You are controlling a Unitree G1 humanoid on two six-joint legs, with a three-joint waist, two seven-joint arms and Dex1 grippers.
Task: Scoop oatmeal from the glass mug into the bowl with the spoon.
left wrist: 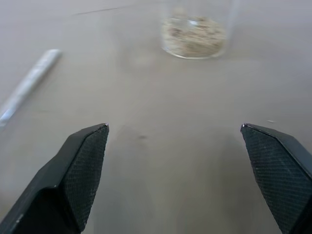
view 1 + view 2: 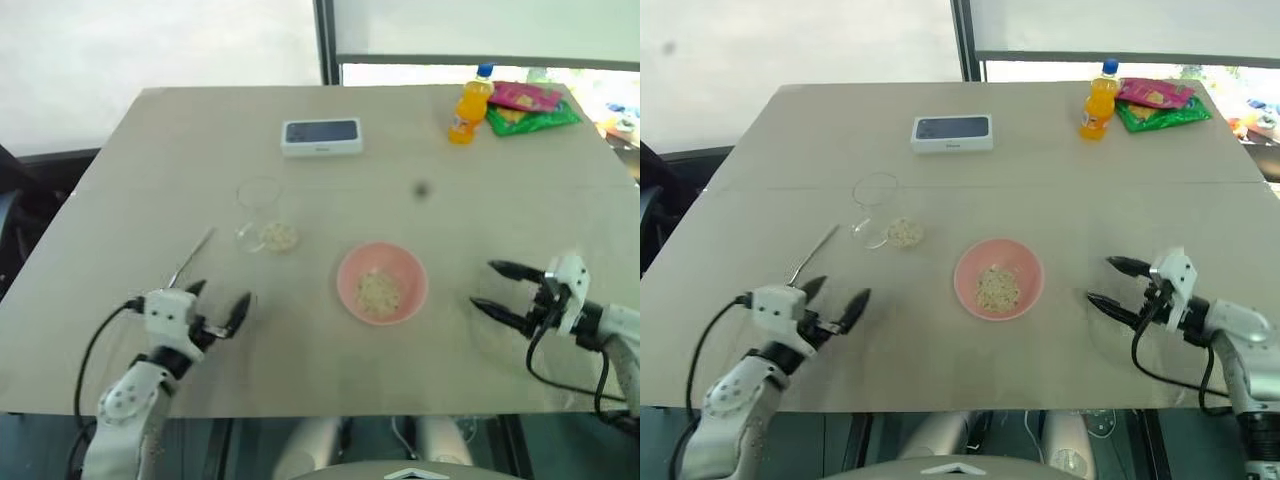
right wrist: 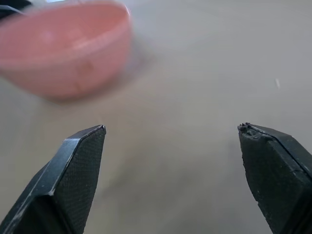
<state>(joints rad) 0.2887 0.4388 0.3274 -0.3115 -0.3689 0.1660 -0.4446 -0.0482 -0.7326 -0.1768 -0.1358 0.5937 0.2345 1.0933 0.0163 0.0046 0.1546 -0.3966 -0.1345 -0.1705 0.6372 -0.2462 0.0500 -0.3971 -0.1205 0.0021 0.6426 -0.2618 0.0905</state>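
Note:
The silver spoon (image 2: 190,258) should come up without oatmeal when I lift it, because it lies on the bare table and the oatmeal lies in the glass mug.
The glass mug (image 2: 262,215) stands left of the table's middle with pale oatmeal (image 2: 279,236) in its bottom (image 1: 194,36). The pink bowl (image 2: 381,283) sits nearer the front, a small heap of oatmeal (image 2: 378,292) inside it. The silver spoon (image 2: 190,258) lies flat on the table left of the mug, its handle (image 1: 28,84) showing in the left wrist view. My left gripper (image 2: 220,305) is open and empty, just in front of the spoon. My right gripper (image 2: 492,286) is open and empty, right of the bowl (image 3: 66,46), pointing toward it.
A white box with a dark top (image 2: 321,136) lies at the back middle. An orange drink bottle (image 2: 469,105) and pink and green snack packets (image 2: 530,107) stand at the back right. A small dark spot (image 2: 420,189) marks the left eye's lens.

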